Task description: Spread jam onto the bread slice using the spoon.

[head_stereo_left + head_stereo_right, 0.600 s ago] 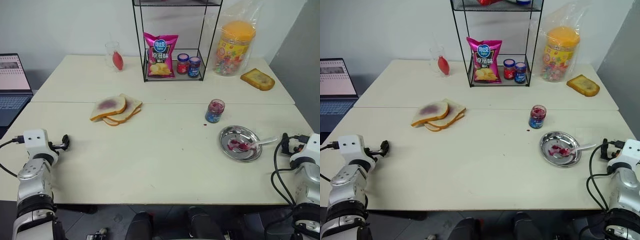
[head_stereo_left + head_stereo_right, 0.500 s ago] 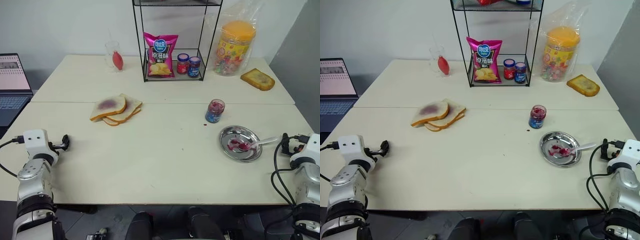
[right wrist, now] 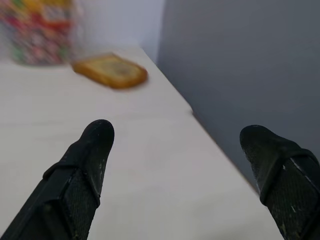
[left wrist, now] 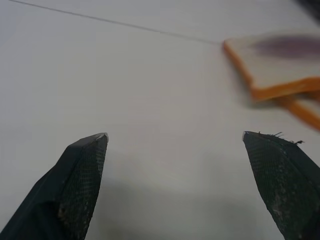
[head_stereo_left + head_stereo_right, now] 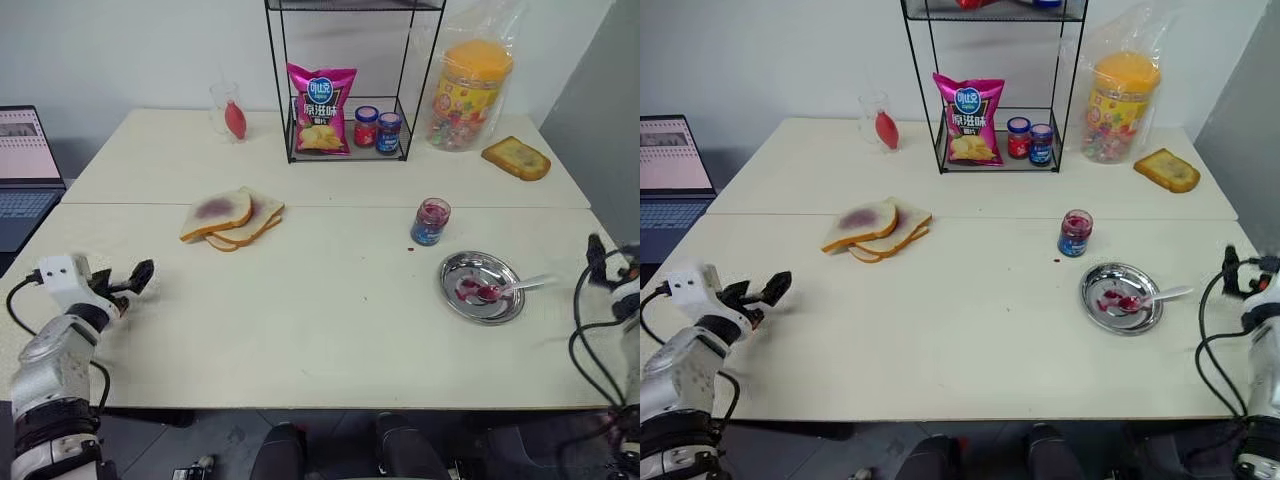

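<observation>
The bread slice's near corner [image 5: 185, 236] sticks out past the slices below it. My left gripper should keep reaching until its open fingers close on that corner.
The bread slice [image 5: 217, 211], pale with a purple jam patch, lies on top of two other slices at the table's middle left. The jam sits in a small glass jar [image 5: 430, 221] with a blue label, right of centre. The spoon [image 5: 512, 288] rests in a round steel dish [image 5: 500, 308], its bowl red among jam smears. My left gripper [image 5: 136, 277] hovers open over the table's near left, pointing toward the bread [image 4: 280, 65]. My right gripper [image 5: 1246, 266] is open at the table's right edge, beyond the dish, with nothing between its fingers [image 3: 95, 150].
A wire rack [image 5: 345, 150] at the back holds a pink chip bag and two lidded jars. A candy tub [image 5: 468, 95] and golden toast [image 5: 515, 158] stand back right. A glass [image 5: 228, 110] is back left, a laptop [image 5: 25, 165] far left.
My left gripper has swung forward and inward over the table. My right gripper has risen and shifted outward to the table's right edge. Bread, jar, dish and spoon are unmoved.
</observation>
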You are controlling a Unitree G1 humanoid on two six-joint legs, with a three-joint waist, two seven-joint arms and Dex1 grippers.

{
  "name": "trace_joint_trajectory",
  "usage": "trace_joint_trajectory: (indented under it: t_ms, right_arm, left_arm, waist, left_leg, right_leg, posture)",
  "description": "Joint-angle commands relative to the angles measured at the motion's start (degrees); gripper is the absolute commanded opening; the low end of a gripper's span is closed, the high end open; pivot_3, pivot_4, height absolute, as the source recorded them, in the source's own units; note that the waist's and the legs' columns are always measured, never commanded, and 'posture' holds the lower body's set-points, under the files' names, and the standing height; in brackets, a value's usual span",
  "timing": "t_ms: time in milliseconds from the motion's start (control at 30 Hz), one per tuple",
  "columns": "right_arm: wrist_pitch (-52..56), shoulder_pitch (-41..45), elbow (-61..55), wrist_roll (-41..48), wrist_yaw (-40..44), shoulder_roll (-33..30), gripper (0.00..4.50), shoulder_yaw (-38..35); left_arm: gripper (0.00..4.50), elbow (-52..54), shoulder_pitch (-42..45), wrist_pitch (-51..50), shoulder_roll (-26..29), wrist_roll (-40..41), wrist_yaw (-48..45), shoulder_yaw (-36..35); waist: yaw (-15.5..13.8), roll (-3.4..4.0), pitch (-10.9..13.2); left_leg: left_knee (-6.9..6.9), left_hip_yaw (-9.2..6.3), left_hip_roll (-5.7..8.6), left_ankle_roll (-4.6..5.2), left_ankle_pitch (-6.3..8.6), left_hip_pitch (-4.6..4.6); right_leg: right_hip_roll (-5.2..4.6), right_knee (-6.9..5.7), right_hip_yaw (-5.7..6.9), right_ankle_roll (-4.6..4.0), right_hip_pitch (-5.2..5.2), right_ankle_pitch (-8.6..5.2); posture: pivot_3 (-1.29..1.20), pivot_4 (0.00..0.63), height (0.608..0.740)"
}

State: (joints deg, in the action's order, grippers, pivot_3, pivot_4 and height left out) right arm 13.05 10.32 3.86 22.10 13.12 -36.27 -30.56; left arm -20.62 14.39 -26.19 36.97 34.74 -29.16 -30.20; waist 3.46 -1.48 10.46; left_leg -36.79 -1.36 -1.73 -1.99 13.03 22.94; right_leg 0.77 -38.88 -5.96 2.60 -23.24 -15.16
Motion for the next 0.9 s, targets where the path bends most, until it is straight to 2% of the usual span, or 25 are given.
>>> trace_joint_trajectory:
  t_ms: [33,167,267,367,567,800,900]
  right_arm:
    - [7.5,1.8,-10.4,7.4,6.1,-2.7,4.41,1.2]
    - [20.0,5.1,-20.6,18.4,14.7,-6.6,4.41,7.1]
    - [27.8,7.2,-26.6,26.7,18.0,-7.3,4.41,11.1]
    - [31.8,7.9,-31.4,30.2,19.2,-6.2,4.41,16.1]
    - [32.0,8.4,-34.6,27.7,17.9,-1.8,4.41,24.3]
    - [31.2,7.8,-35.8,24.4,16.5,1.9,4.41,28.3]
    - [31.6,7.9,-36.0,24.2,15.8,2.5,4.5,27.9]
  left_arm:
    - [4.5,5.8,2.5,-12.4,-1.7,9.8,0.1,-2.5]
    - [4.5,2.3,9.2,-19.7,-5.7,14.8,6.5,-4.5]
    - [4.5,-2.8,13.9,-20.5,-7.9,16.2,9.6,-6.2]
    - [4.5,-12.0,19.4,-18.6,-8.7,16.3,11.4,-8.4]
    - [4.5,-28.7,26.8,-12.4,-8.2,14.5,10.8,-11.0]
    - [4.5,-39.3,31.3,-4.7,-7.6,12.0,8.6,-11.2]
    - [3.97,-40.0,32.2,-4.3,-7.4,11.5,6.6,-10.7]
  waist:
    - [0.0,-0.01,0.0]
    - [0.0,-0.08,0.1]
    - [-0.1,-0.17,0.1]
    - [-0.2,-0.19,0.1]
    - [-0.3,-0.19,0.1]
    - [-0.3,-0.19,0.1]
    - [-0.3,-0.19,0.1]
  left_leg:
    - [0.0,-0.03,-0.01,0.0,0.0,0.0]
    - [-0.03,-0.09,0.0,0.0,0.0,0.02]
    - [-0.05,-0.15,-0.01,0.0,0.0,0.04]
    - [-0.02,-0.23,-0.01,0.0,0.0,0.09]
    - [-0.04,-0.24,0.06,-0.02,0.01,0.35]
    - [-0.05,-0.27,0.07,-0.02,0.01,0.27]
    - [-0.05,-0.25,0.07,-0.02,0.01,0.22]
  right_leg:
    - [0.02,0.0,0.03,0.0,0.0,0.0]
    - [0.04,-0.02,0.07,0.0,0.0,0.0]
    - [0.08,-0.01,0.12,0.0,0.01,0.0]
    - [0.08,0.05,0.21,0.03,0.01,-0.05]
    - [-0.01,0.3,0.26,0.09,-0.08,-0.05]
    - [-0.03,0.22,0.3,0.12,-0.05,-0.03]
    - [-0.02,0.17,0.28,0.12,-0.04,-0.03]
  posture:
    - [0.0,0.15,0.74]
    - [0.0,0.15,0.74]
    - [0.0,0.15,0.74]
    - [0.0,0.15,0.74]
    - [0.0,0.15,0.74]
    - [0.0,0.15,0.74]
    - [0.0,0.15,0.74]
